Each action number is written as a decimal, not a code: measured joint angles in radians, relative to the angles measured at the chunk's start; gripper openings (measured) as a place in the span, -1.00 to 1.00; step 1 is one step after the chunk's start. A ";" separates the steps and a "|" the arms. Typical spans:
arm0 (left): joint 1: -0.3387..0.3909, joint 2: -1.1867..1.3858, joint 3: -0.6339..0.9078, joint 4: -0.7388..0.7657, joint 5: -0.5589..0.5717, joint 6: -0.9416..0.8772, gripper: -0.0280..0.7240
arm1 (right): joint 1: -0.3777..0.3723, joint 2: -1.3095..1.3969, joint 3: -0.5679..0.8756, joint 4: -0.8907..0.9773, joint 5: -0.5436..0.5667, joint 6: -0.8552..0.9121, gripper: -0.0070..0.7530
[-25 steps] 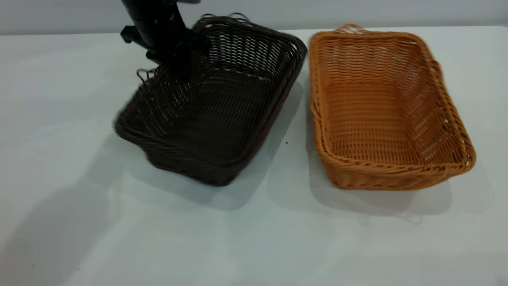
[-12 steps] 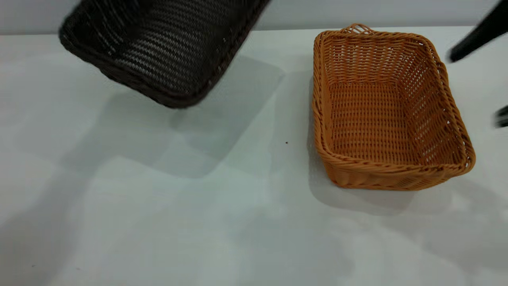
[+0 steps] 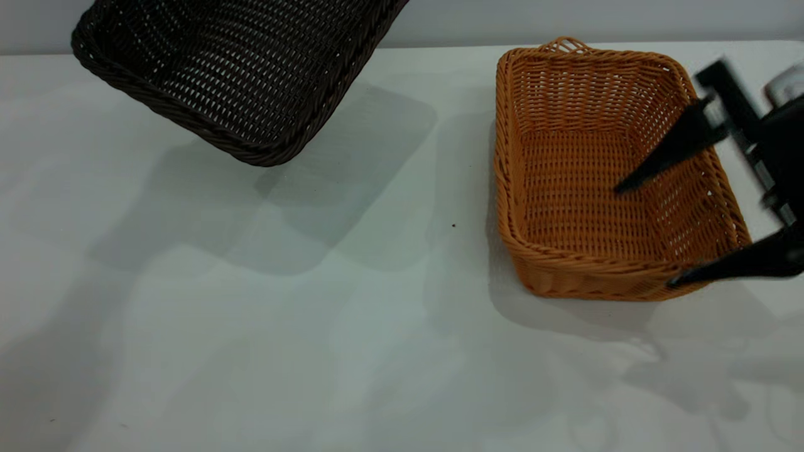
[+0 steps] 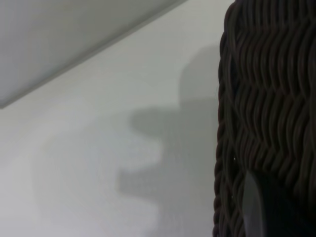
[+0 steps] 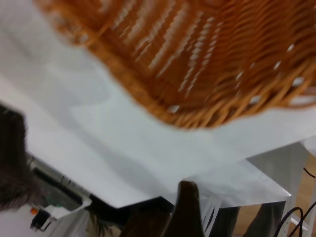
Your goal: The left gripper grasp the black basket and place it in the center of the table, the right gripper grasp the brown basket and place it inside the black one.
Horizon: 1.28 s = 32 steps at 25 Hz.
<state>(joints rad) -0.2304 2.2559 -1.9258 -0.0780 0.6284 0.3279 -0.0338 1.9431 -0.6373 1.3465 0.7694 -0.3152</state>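
Note:
My right gripper should first lift the brown basket (image 3: pixel 514 173) out of the way by its rim (image 3: pixel 723 192), because that basket crowds the table's center where the black basket must go.
The black basket (image 3: pixel 239 69) hangs tilted in the air over the table's (image 3: pixel 314 351) far left, cut off by the top edge. My left gripper is out of the exterior view. In the left wrist view one of its fingers (image 4: pixel 256 210) lies against the black basket's woven wall (image 4: pixel 271 98). The brown basket (image 3: pixel 603 182) sits flat on the table at the right. My right gripper (image 3: pixel 647 235) is open at its right side, with one finger over the inside and the other outside the near right corner. The right wrist view shows the brown basket's rim (image 5: pixel 197 69) and one finger (image 5: pixel 185 210).
The black basket's shadow falls on the bare table surface between the two baskets. A small dark speck (image 3: pixel 453 225) lies left of the brown basket. The table's far edge meets a grey wall (image 3: pixel 565 19).
The black basket has risen off the table and moved up and to the left. My right gripper has come in from the right, open, to the brown basket's right side.

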 joint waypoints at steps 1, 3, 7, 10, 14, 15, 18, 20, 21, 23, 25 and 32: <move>0.000 0.000 0.000 0.000 -0.006 0.001 -0.72 | 0.017 0.023 -0.006 0.019 -0.013 -0.018 0.53; 0.002 0.000 0.000 0.000 -0.018 0.009 -0.72 | 0.047 0.073 -0.030 0.054 -0.036 -0.062 0.53; 0.007 0.000 0.000 0.000 -0.019 0.018 -0.72 | 0.074 0.142 -0.081 0.106 -0.082 -0.095 0.53; 0.010 0.000 0.000 0.000 -0.019 0.022 -0.72 | 0.074 0.173 -0.092 0.148 -0.107 -0.098 0.52; 0.010 0.000 0.000 0.000 -0.022 0.023 -0.72 | 0.074 0.202 -0.102 0.187 -0.156 -0.106 0.39; 0.010 0.000 0.000 0.000 -0.024 0.023 -0.72 | 0.074 0.208 -0.107 0.189 -0.170 -0.106 0.32; 0.010 0.000 0.000 0.000 -0.033 0.024 -0.72 | 0.074 0.223 -0.121 0.197 -0.209 -0.115 0.10; 0.010 0.000 0.000 0.000 -0.040 0.024 -0.72 | 0.074 0.238 -0.133 0.199 -0.238 -0.125 -0.06; 0.010 0.000 0.000 -0.001 -0.042 0.024 -0.72 | 0.074 0.242 -0.138 0.199 -0.257 -0.129 -0.15; 0.010 0.000 0.000 -0.001 -0.044 0.027 -0.72 | 0.074 0.244 -0.147 0.199 -0.300 -0.139 -0.36; 0.010 0.000 0.000 -0.001 -0.046 0.038 -0.72 | 0.065 0.245 -0.164 0.205 -0.329 -0.156 -0.61; 0.009 0.000 0.000 -0.042 -0.035 0.211 -0.72 | -0.088 0.199 -0.273 0.165 -0.315 -0.369 -0.79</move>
<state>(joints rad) -0.2215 2.2559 -1.9258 -0.1205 0.5937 0.5391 -0.1213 2.1425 -0.9102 1.5114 0.4547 -0.6841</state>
